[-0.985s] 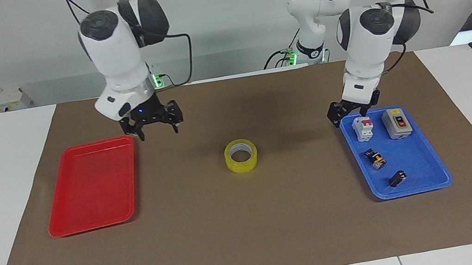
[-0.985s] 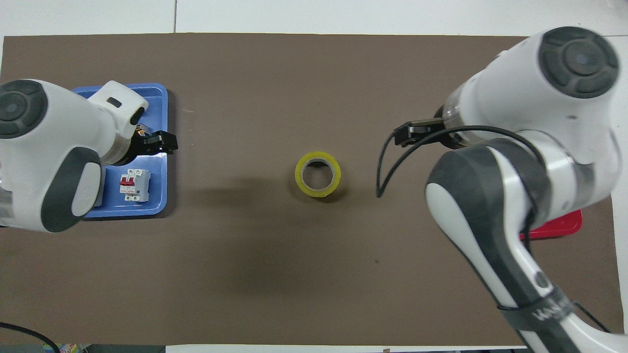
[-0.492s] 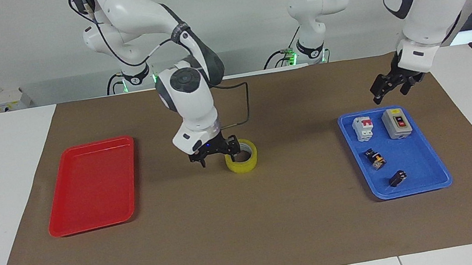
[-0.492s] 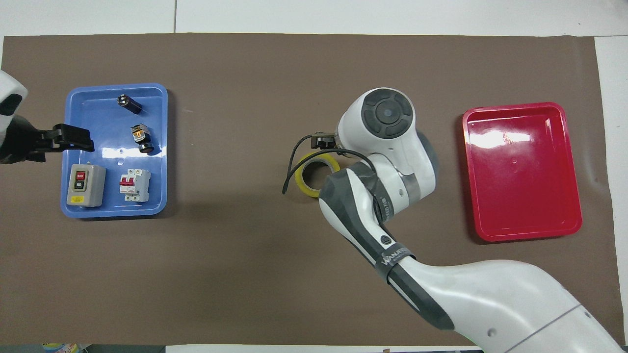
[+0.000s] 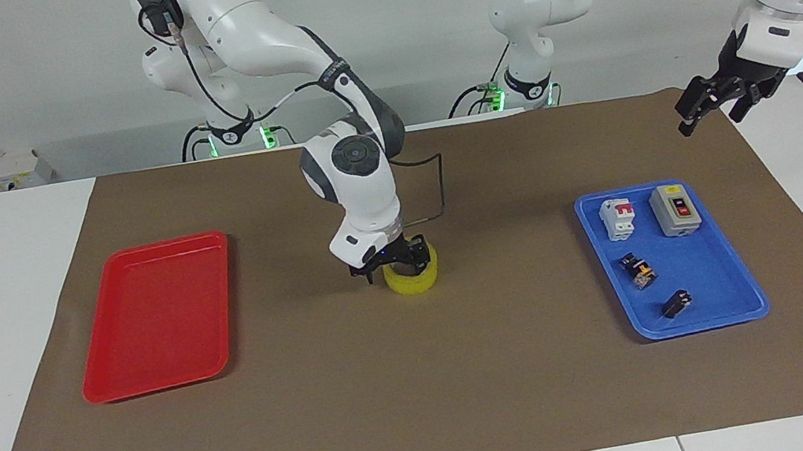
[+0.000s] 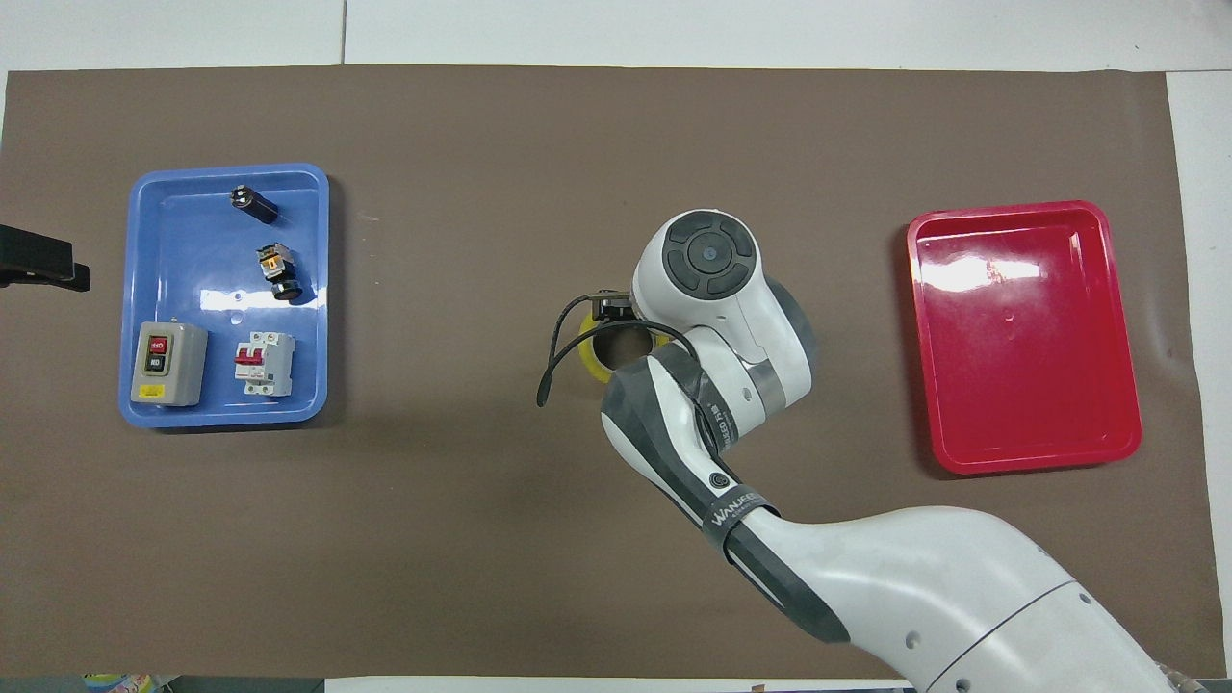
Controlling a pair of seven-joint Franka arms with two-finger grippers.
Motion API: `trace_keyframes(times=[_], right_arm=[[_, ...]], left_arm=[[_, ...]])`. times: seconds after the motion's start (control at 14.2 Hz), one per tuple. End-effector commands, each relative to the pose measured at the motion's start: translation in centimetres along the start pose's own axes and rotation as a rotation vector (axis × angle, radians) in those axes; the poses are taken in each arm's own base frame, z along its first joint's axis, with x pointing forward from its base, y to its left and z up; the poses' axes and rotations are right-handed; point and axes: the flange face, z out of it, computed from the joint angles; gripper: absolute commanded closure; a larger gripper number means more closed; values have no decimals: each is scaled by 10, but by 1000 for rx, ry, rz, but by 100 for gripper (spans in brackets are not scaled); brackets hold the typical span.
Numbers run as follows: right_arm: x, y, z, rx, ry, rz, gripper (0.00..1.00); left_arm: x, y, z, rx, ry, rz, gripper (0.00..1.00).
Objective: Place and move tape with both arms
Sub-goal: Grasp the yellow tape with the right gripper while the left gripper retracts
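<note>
I should pick up the tape (image 5: 414, 286) with my right gripper and put it in the red tray, because the red tray (image 6: 1025, 337) lies at the far end from my left gripper.
The tape (image 5: 416, 279), a yellow roll with a whitish core, lies flat in the middle of the brown mat. My right gripper (image 5: 391, 260) is down at it and open. One finger stands outside the roll on the right arm's side, and the other reaches into the hole. In the overhead view the right wrist covers most of the tape (image 6: 588, 348), leaving only a yellow arc showing. My left gripper (image 5: 715, 105) hangs open and empty, raised over the mat's edge at the left arm's end of the table. In the overhead view only the tip of the left gripper (image 6: 43, 271) shows.
An empty red tray (image 5: 157, 318) lies toward the right arm's end. A blue tray (image 5: 702, 268) toward the left arm's end holds a white breaker (image 5: 617, 217), a grey switch box (image 5: 675, 208) and two small black parts (image 5: 639, 271).
The right arm swung from beside the red tray to the tape and lowered its gripper onto it. The left arm rose from the blue tray and drew out toward its end of the table.
</note>
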Motion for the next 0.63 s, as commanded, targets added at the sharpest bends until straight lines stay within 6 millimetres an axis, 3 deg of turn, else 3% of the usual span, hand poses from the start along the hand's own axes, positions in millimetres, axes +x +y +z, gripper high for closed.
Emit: trace_keyframes(times=[0.0, 0.14, 0.35, 0.42, 0.56], right_arm=[[-16, 10, 2, -11, -21, -19, 0], [-22, 13, 8, -15, -26, -20, 0], [-29, 10, 11, -18, -32, -49, 0], [-28, 12, 11, -18, -32, -68, 13], [-26, 15, 11, -17, -36, -66, 68]], left_arm=[[-15, 5, 6, -19, -47, 15, 0], [-23, 7, 8, -20, -39, 32, 0], [-11, 10, -4, -17, 0, 32, 0], [-11, 10, -5, -20, -6, 32, 0], [-11, 12, -5, -18, -6, 37, 0]])
